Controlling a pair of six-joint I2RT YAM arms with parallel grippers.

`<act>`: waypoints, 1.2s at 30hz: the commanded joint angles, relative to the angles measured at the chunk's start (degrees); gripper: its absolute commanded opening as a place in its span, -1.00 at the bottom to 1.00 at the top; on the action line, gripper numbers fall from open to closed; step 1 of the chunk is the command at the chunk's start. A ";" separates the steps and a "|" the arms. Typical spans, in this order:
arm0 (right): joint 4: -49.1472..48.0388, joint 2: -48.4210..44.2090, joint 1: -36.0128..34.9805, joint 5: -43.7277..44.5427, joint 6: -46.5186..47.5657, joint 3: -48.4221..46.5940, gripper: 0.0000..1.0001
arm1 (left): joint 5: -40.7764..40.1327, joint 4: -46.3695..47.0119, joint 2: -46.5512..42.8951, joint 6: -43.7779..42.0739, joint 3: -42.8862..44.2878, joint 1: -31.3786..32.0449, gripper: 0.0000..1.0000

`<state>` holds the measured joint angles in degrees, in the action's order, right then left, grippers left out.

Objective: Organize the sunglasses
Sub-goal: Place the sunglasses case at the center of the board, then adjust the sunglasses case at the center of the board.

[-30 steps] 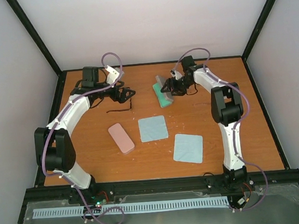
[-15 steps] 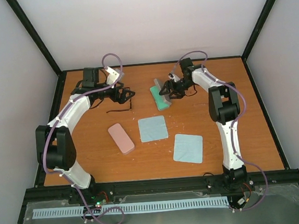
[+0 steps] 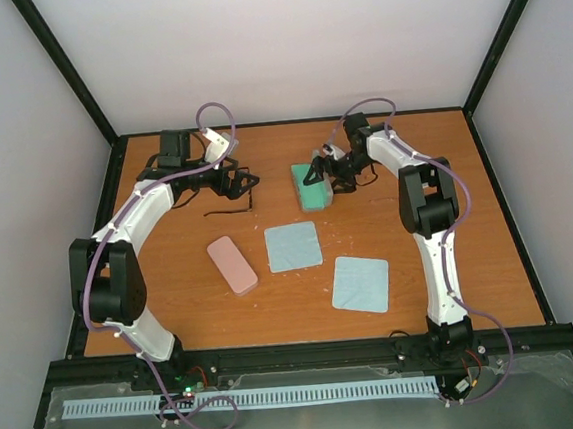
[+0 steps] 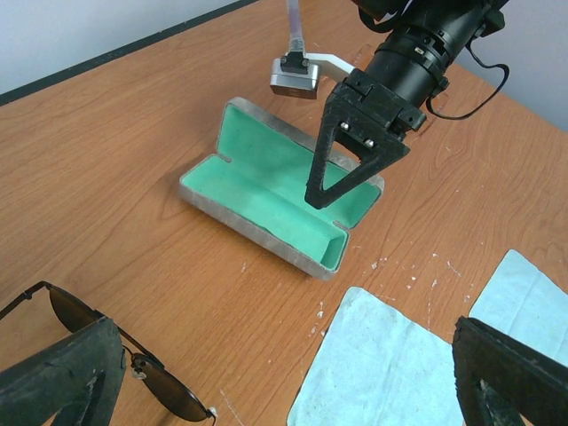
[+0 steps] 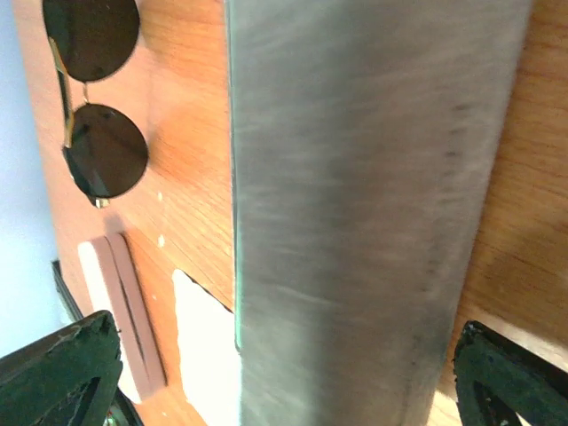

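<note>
The open grey case (image 3: 309, 188) lies longways from back to front, so the robot's right gripper should pinch the lid's end (image 4: 374, 185) and turn the case crosswise before the sunglasses go in.
One pair of dark sunglasses (image 3: 228, 212) lies on the table at the back left; it also shows in the left wrist view (image 4: 84, 342) and in the right wrist view (image 5: 98, 106). My left gripper (image 3: 241, 181) hovers just behind it, open and empty (image 4: 293, 390). A grey case with green lining (image 3: 311, 185) lies open at the back middle (image 4: 275, 200). My right gripper (image 3: 321, 171) is open at the case's lid; the lid's grey outside (image 5: 355, 222) fills its view between the spread fingers (image 5: 284, 355). I see no second pair of sunglasses.
A shut pink case (image 3: 233, 264) lies left of centre. Two pale blue cloths lie in the middle (image 3: 293, 246) and to the right front (image 3: 361, 283). The black frame and side walls bound the table.
The grey case's lid has swung further open, showing more green lining. My right gripper has moved slightly to the front and left. The left arm and the sunglasses have not moved.
</note>
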<state>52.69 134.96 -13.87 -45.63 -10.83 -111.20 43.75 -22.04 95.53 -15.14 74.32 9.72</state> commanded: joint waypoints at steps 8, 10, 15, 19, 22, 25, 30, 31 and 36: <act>3.15 -5.11 -0.11 12.61 1.30 0.49 0.99 | 1.52 -0.05 0.12 -0.15 -0.86 -0.40 0.99; 2.98 -7.35 -0.13 15.61 1.00 1.72 0.95 | 1.64 0.13 0.14 -0.03 -1.14 -0.40 0.99; 4.77 -9.02 -1.08 20.13 1.78 1.53 0.47 | 2.34 0.32 0.60 -0.12 -1.43 -0.40 0.99; 5.65 -8.24 -2.11 20.35 2.40 1.31 -0.04 | 2.73 0.31 1.04 -0.23 -1.50 -0.40 0.99; 6.84 -7.20 -2.88 21.10 3.03 0.88 0.09 | 2.72 0.41 0.92 -0.33 -1.78 -0.40 0.99; 7.39 -6.63 -3.50 22.47 3.40 0.89 0.06 | 2.62 0.58 0.64 -0.33 -2.14 -0.40 0.99; 10.16 -5.12 -4.22 25.82 4.42 -1.81 -0.10 | 2.40 0.69 0.41 -0.31 -2.87 -0.39 0.99; 10.51 -4.91 -4.42 26.67 4.73 -2.50 -0.21 | 2.40 0.70 0.37 -0.25 -2.93 -0.40 0.99; 13.38 -3.60 -5.97 30.78 6.48 -5.71 -0.54 | 2.48 0.86 0.54 0.04 -2.96 -0.40 0.99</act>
<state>62.08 128.66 -18.35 -20.78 -6.20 -114.43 45.41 -21.87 95.57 -15.09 71.22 9.69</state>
